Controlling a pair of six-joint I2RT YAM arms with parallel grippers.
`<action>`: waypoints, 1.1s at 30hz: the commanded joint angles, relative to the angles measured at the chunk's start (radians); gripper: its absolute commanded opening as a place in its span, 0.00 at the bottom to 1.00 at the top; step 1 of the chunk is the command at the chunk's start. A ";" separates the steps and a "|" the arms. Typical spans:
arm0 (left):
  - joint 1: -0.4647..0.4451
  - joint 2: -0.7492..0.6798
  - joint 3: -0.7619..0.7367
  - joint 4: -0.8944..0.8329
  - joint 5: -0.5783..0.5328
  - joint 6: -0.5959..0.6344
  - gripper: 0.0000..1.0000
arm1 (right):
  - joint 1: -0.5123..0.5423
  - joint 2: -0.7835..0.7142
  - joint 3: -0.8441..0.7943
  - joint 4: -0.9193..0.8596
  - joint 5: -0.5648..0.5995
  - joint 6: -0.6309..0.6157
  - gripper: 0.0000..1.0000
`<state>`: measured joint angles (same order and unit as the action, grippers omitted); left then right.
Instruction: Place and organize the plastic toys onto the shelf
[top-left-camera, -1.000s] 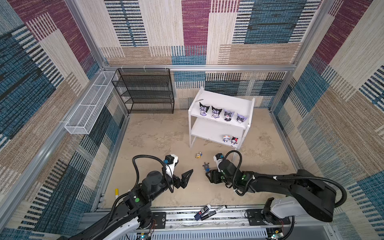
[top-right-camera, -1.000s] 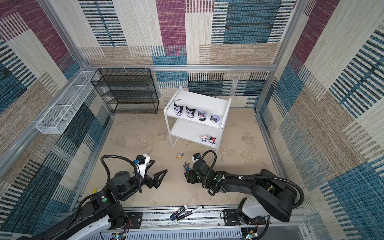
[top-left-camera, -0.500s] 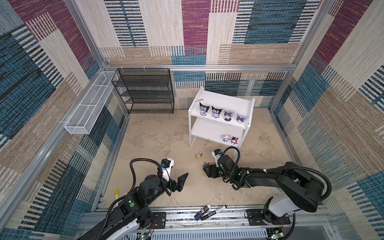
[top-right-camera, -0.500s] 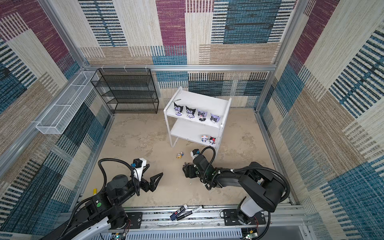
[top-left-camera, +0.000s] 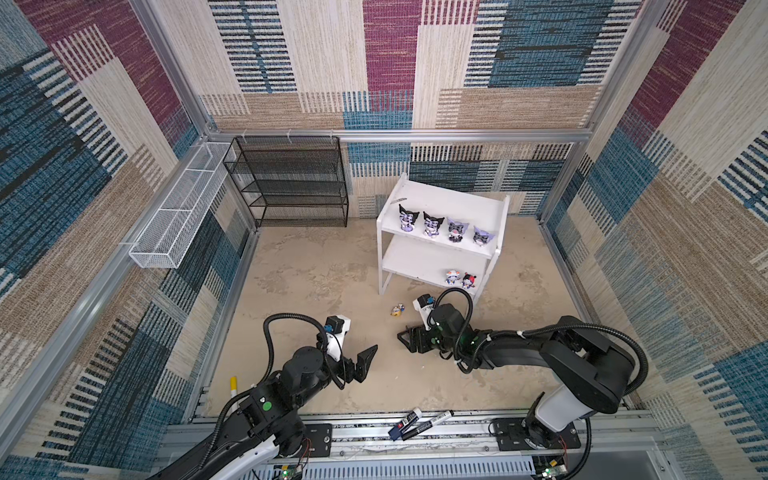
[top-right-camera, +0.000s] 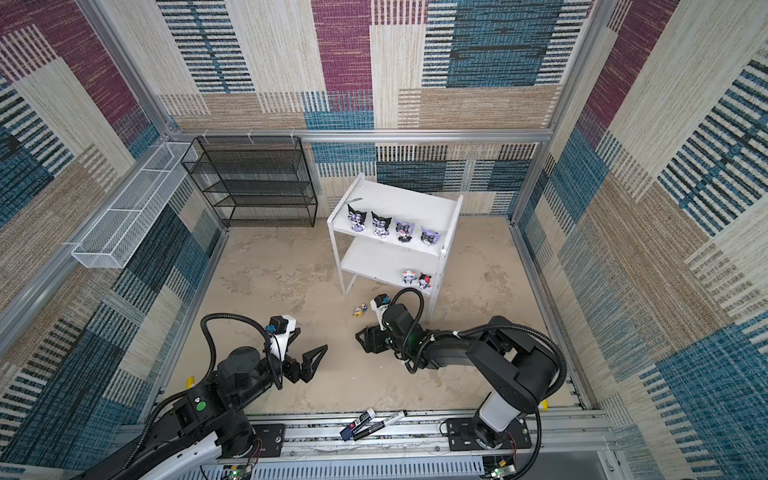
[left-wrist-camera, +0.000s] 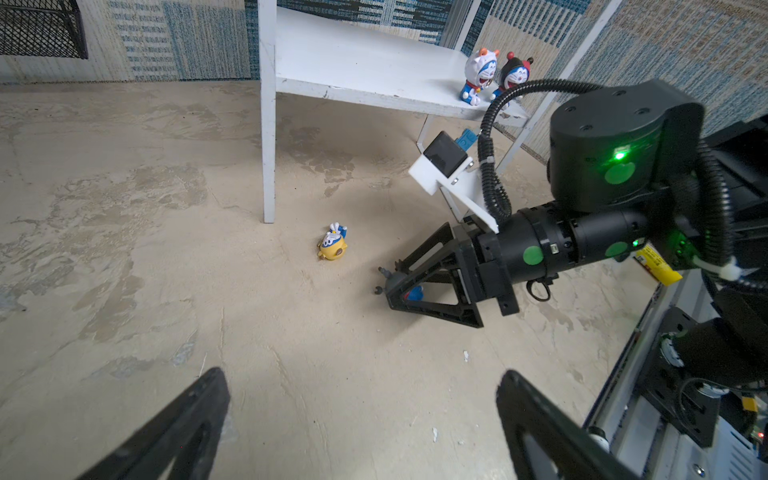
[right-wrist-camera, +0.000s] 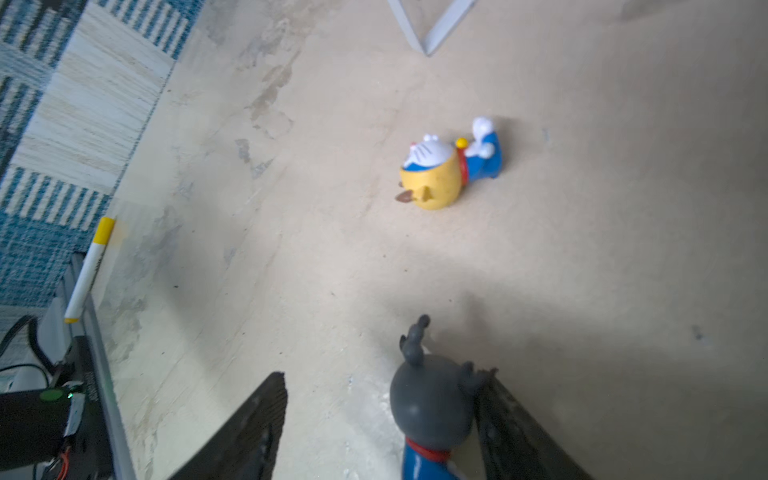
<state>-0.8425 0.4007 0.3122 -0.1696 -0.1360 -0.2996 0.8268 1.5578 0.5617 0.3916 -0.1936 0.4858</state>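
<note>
I should bring the grey-hatted toy (right-wrist-camera: 432, 401) toward my left gripper and take it with that hand, because the toy is lying loose against one finger of my right gripper.
The white shelf (top-left-camera: 440, 199) (top-right-camera: 399, 199) holds several hooded plastic toys (top-left-camera: 440, 226) on its top tier. Two small ones (top-left-camera: 460, 279) (left-wrist-camera: 478, 77) stand on the lower tier. A yellow-hatted toy (top-left-camera: 397, 310) (left-wrist-camera: 332, 245) (right-wrist-camera: 444, 166) lies on its side on the floor. A grey-hatted toy (right-wrist-camera: 434, 399) lies between the fingers of my right gripper (top-left-camera: 405, 334) (right-wrist-camera: 384, 376). It touches one finger and a wide gap separates it from the other, so this gripper is open. My left gripper (top-right-camera: 307, 343) (left-wrist-camera: 362, 374) hovers wide open and empty near the front.
A black wire rack (top-left-camera: 291, 183) and a white wire basket (top-left-camera: 178, 216) stand at the back left. Marker pens (top-left-camera: 419, 422) lie on the front rail. A yellow-capped marker (top-left-camera: 233, 384) (right-wrist-camera: 89, 270) lies by the left rail.
My right gripper has slid a little left along the floor, so the grey-hatted toy now lies between its fingers. The left arm has pulled back slightly.
</note>
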 joint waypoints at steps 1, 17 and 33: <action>0.001 0.005 0.005 0.023 -0.009 0.011 0.99 | 0.085 -0.104 0.019 0.125 -0.054 -0.135 0.74; 0.001 -0.013 0.007 -0.006 -0.022 -0.008 0.99 | 0.101 -0.098 0.025 -0.161 0.124 -0.062 0.72; 0.000 -0.020 0.018 -0.059 -0.049 -0.033 0.99 | 0.103 0.017 0.068 -0.244 0.058 0.008 0.68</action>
<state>-0.8429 0.3843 0.3241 -0.2131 -0.1772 -0.3153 0.9283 1.5726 0.6266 0.1749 -0.0986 0.4713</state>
